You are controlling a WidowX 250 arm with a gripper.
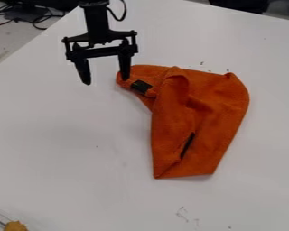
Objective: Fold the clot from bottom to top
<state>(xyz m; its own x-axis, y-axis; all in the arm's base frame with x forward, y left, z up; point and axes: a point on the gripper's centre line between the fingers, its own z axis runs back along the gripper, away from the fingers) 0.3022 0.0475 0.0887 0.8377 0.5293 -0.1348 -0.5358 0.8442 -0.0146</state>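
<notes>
Raised creases already gather near the cloth's top, so the orange cloth will turn into a lumpy wedge with a standing hump once I fold it upward.
The black gripper (106,81) hangs at the upper left of the view, its two fingers spread wide with nothing between them. Its right finger overlaps the upper left corner of the orange cloth (201,113); whether it touches the fabric I cannot tell. The cloth lies crumpled and partly folded right of centre, with raised creases near its top and a narrow point at its lower left. A black patch (141,86) shows on its upper left part, and a dark strip (187,145) lies along its lower middle.
The white table (68,149) spreads around the cloth, with small dark marks above and below it. Black cables (41,18) lie beyond the table's edge at the upper left. A yellowish object (15,226) sits in the bottom left corner.
</notes>
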